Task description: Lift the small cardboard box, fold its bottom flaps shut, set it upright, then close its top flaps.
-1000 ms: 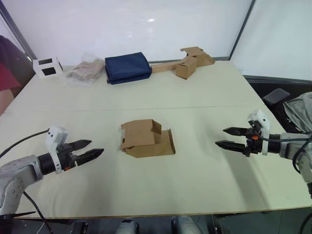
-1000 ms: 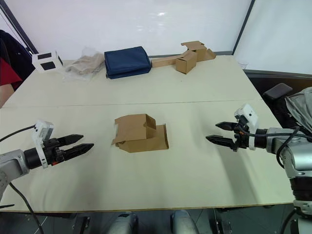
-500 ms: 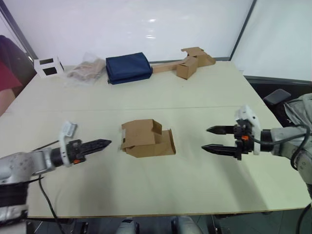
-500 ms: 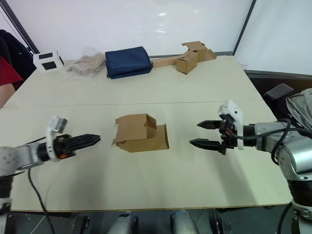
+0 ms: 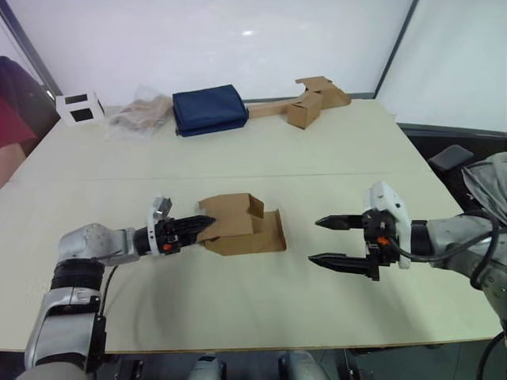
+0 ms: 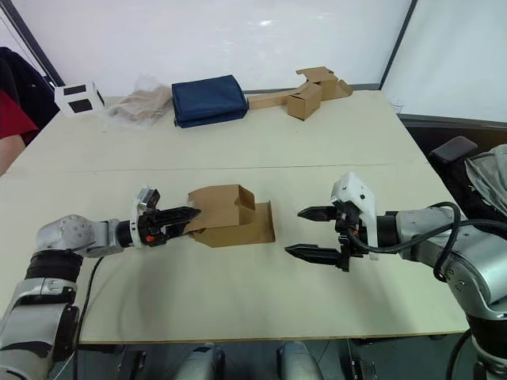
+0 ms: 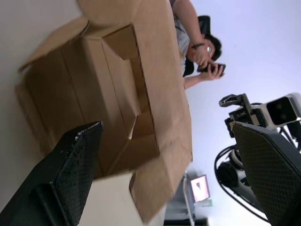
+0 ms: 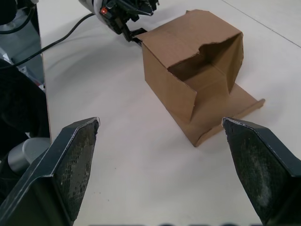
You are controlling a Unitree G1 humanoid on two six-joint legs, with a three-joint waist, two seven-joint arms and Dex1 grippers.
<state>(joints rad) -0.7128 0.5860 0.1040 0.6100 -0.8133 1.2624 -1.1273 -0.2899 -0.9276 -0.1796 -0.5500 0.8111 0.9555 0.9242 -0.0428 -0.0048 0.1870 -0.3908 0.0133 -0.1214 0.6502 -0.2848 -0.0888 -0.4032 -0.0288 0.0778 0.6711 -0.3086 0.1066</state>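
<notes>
My left gripper will lift the small cardboard box (image 5: pixel 230 215) by its top side, and the end with the spread flaps (image 5: pixel 272 230) will face my right gripper, because that end already points to the right.
The small cardboard box (image 5: pixel 238 226) lies on its side in the middle of the table, flaps spread, one open end facing right. My left gripper (image 5: pixel 202 224) is open, with its fingertips at the box's left end. In the left wrist view the box (image 7: pixel 117 94) sits between the spread fingers (image 7: pixel 70 165); I cannot tell whether they touch it. My right gripper (image 5: pixel 314 241) is open wide, a short gap to the right of the box and level with it. The right wrist view looks into the box (image 8: pixel 188 94), with the left gripper (image 8: pixel 127 14) behind it.
Along the far edge stand a white cube with black squares (image 5: pixel 77 107), a crumpled plastic bag (image 5: pixel 139 115), a folded navy cloth (image 5: pixel 207 109) and a smaller cardboard cube on a long strip (image 5: pixel 305 99). A person's red sleeve (image 5: pixel 8 131) shows at the left.
Both arms have moved inward toward the box. The left gripper has travelled right until its tips reach the box's left end. The right gripper has come closer and kept its fingers as wide open as before.
</notes>
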